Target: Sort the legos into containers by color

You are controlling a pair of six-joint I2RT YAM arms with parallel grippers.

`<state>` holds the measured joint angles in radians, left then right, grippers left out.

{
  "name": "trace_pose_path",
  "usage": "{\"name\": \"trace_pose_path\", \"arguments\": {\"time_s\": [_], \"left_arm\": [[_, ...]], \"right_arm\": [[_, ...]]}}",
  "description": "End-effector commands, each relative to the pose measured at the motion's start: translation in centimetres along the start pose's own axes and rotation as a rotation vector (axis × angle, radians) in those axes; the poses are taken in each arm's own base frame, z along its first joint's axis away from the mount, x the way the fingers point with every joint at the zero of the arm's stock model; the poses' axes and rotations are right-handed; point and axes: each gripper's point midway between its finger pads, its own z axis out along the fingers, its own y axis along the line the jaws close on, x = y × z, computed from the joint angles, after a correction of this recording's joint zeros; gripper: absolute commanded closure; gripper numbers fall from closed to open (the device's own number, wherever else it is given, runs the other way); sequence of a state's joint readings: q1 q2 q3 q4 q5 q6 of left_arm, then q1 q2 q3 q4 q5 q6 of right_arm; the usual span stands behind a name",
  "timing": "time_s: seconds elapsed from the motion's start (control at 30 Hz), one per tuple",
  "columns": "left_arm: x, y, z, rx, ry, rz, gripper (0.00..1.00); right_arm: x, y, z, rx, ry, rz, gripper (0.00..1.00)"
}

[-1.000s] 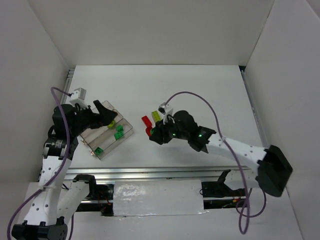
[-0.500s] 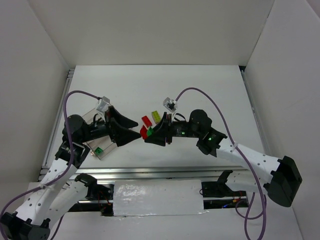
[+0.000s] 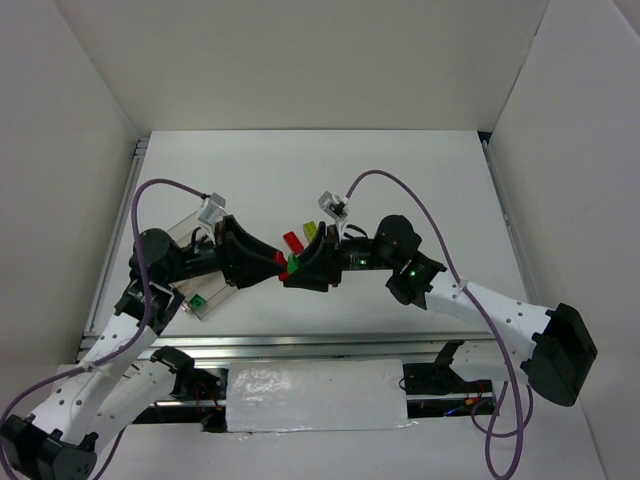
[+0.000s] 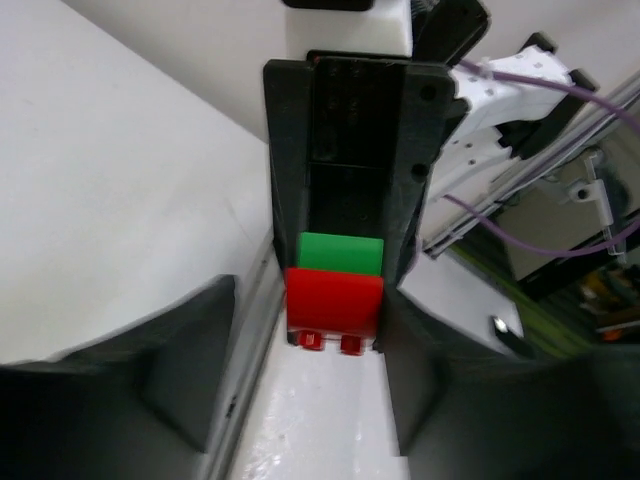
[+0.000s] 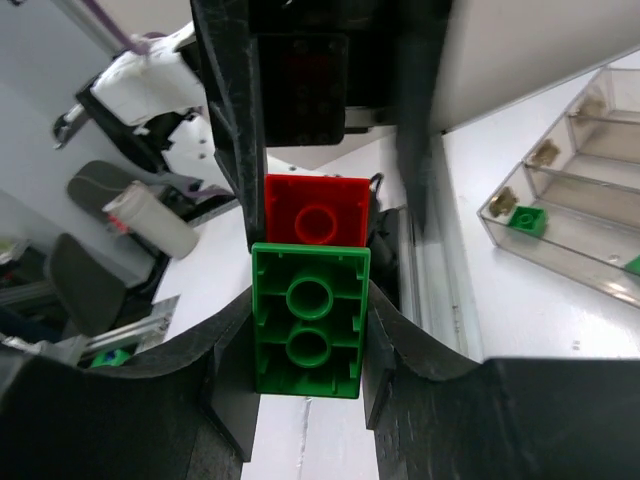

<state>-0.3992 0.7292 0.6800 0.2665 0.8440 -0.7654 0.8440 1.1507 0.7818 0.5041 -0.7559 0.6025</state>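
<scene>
I should hold the red lego with my left gripper while my right gripper pulls the green lego off before sorting, because the red lego is stuck [image 5: 313, 244] to the green lego.
A red lego [image 3: 281, 259] and a green lego [image 3: 296, 266] are stuck together and held above the table between both arms. My right gripper [image 3: 300, 268] is shut on the green lego [image 5: 308, 320], whose hollow underside faces its camera. My left gripper [image 3: 276, 262] meets it head-on, jaws drawn in on the red lego [image 4: 335, 298]; one finger [image 4: 420, 380] presses it, the other looks a sliver off. Another red lego [image 3: 293, 240] and a yellow-green one [image 3: 311, 231] lie on the table behind. The clear containers [image 3: 183, 226] sit left, mostly hidden under my left arm.
A green lego [image 3: 199, 300] lies in the near end of the containers, and the right wrist view shows it [image 5: 527, 220] in one trough. White walls close in the table on three sides. A metal rail [image 3: 300, 345] runs along the near edge.
My left arm swung from the containers to the middle, and its wide-open jaws closed in on the red lego. My right gripper lifted the joined pair slightly leftward to meet it.
</scene>
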Motion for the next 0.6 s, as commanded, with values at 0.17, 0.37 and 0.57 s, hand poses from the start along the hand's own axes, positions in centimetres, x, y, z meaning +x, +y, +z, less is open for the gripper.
{"name": "trace_pose_path", "arguments": {"time_s": [0.17, 0.37, 0.57], "left_arm": [[-0.9, -3.0, 0.2, 0.131, -0.019, 0.106, 0.93], [-0.8, -2.1, 0.1, 0.064, 0.005, 0.118, 1.00], [-0.8, -2.0, 0.3, 0.068, 0.001, 0.105, 1.00]], "right_arm": [[-2.8, 2.1, 1.2, -0.093, -0.041, -0.066, 0.53], [-3.1, 0.9, -0.6, -0.009, -0.067, -0.100, 0.13], [-3.2, 0.8, -2.0, -0.007, -0.079, -0.120, 0.53]]}}
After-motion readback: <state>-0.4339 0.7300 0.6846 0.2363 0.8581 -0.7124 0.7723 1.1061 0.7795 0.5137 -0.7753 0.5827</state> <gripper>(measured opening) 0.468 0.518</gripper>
